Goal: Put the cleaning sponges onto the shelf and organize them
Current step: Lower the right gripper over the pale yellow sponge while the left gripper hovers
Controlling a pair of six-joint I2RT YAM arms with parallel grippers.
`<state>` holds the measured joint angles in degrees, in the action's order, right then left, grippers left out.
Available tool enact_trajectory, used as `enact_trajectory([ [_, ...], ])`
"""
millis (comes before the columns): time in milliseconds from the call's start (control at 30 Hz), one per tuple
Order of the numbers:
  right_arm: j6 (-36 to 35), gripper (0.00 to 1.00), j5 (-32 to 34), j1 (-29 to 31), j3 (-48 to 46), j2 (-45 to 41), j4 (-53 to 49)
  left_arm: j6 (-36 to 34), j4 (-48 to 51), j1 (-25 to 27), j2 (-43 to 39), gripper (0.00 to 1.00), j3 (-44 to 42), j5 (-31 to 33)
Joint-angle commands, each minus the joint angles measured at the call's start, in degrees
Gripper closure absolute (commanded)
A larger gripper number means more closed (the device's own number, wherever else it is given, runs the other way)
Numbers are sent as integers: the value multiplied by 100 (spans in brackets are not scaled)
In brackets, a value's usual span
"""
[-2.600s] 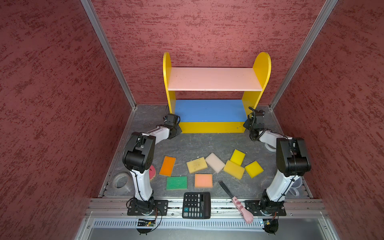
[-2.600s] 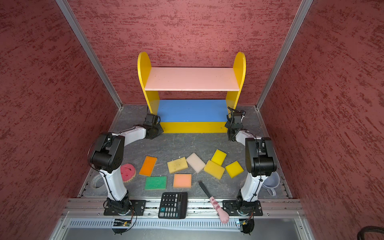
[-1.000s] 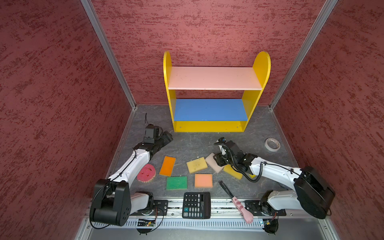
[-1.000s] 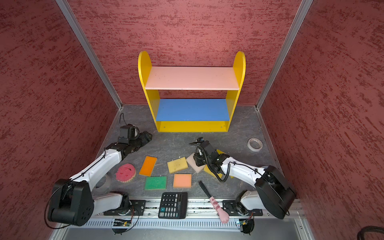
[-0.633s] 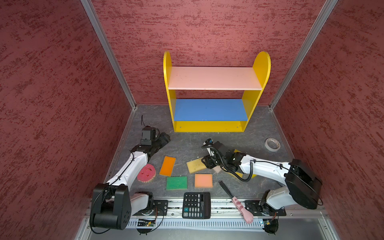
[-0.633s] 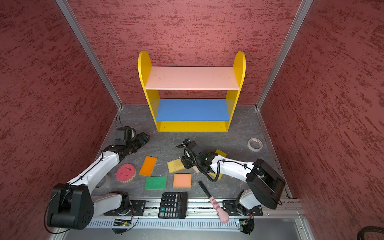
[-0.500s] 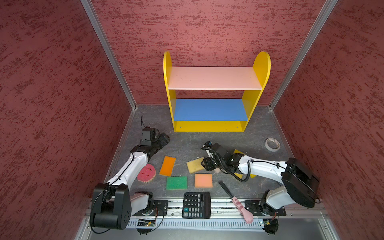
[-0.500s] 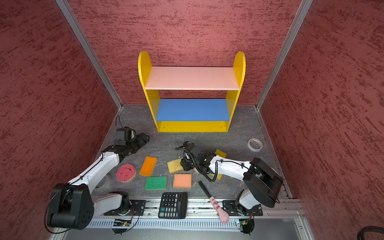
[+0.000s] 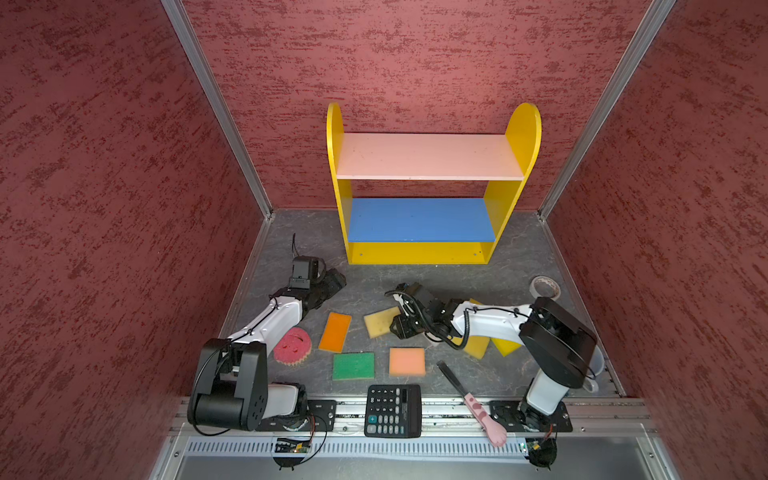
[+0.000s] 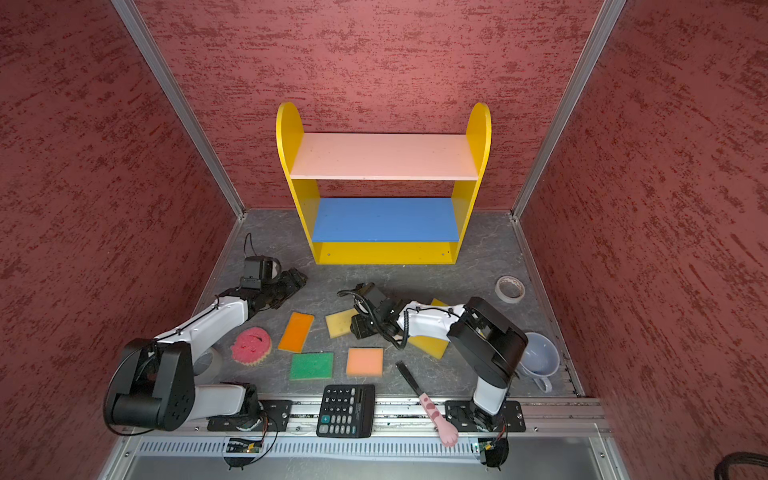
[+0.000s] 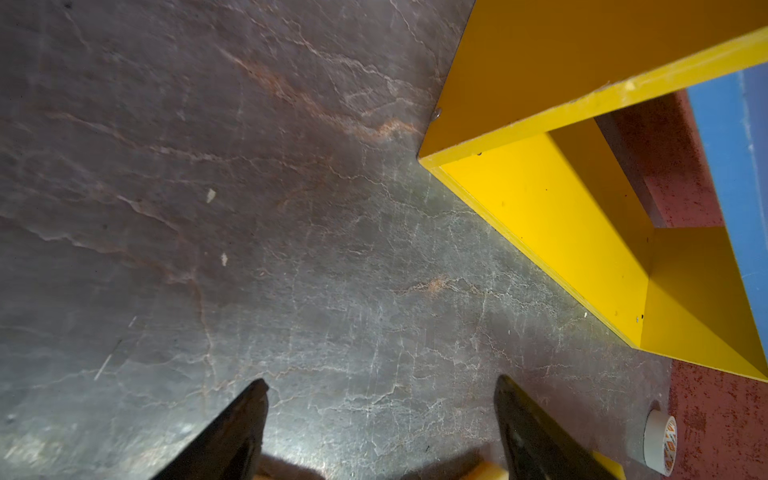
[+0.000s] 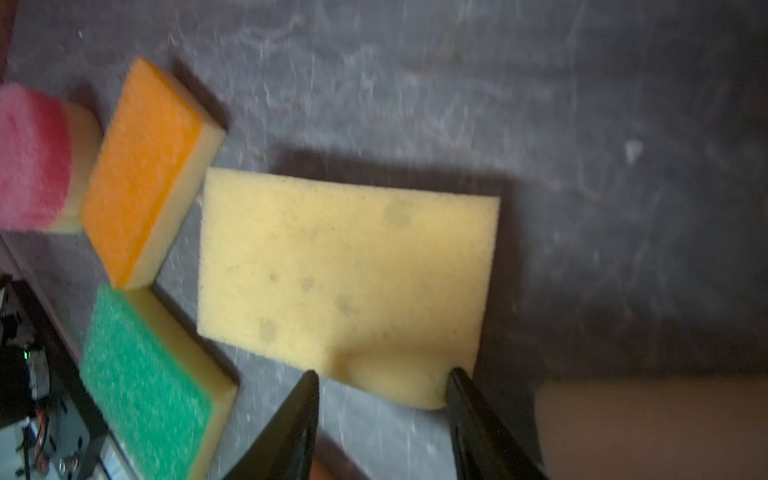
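I should turn the sponge's short end toward the shelf's bottom board (image 9: 378,253) with my right gripper before I push the sponge in, because the pale yellow sponge's long side (image 9: 380,311) faces the shelf.
The shelf (image 9: 419,253) (image 10: 386,253) stands at the back with bare boards; its yellow bottom board (image 11: 540,216) shows in the left wrist view. Cleaning sponges lie on the floor in front: pale yellow (image 9: 380,322) (image 12: 345,274), orange (image 9: 335,332) (image 12: 141,174), green (image 9: 353,365) (image 12: 145,382), peach (image 9: 407,361), round pink (image 9: 292,347) (image 12: 33,158), and yellow ones (image 9: 476,347) partly under the right arm. My right gripper (image 9: 392,328) (image 12: 383,374) is open, its tips straddling one corner of the pale yellow sponge. My left gripper (image 9: 332,282) (image 11: 380,384) hangs open over bare floor, left of the shelf.
A black calculator (image 9: 392,410) and a pink-handled brush (image 9: 469,395) lie at the front edge. A tape roll (image 9: 545,286) (image 11: 660,444) sits at the right, a pale cup (image 10: 538,359) behind the right arm's base. Red walls close in three sides.
My right arm has reached left across the sponges to the pale yellow one. The left arm has stayed near the shelf and risen slightly, its gripper opening.
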<state>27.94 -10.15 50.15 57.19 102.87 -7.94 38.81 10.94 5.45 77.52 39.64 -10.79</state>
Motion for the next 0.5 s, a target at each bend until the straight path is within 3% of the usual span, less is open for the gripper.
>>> enact_trajectory([
  [0, -411, 47, 57, -251, 757, 523, 183, 39, -155, 38, 171, 15, 143, -121],
  [200, -728, 45, 257, -418, 1743, 902, 24, -8, -20, 90, 105, 15, 289, -111],
  [333, -626, 44, 365, -396, 1525, 488, 2, -140, 225, 80, -86, 15, 252, 122],
  [467, -322, 44, 289, -320, 979, 74, 106, -147, 348, 87, -165, 21, 173, 153],
])
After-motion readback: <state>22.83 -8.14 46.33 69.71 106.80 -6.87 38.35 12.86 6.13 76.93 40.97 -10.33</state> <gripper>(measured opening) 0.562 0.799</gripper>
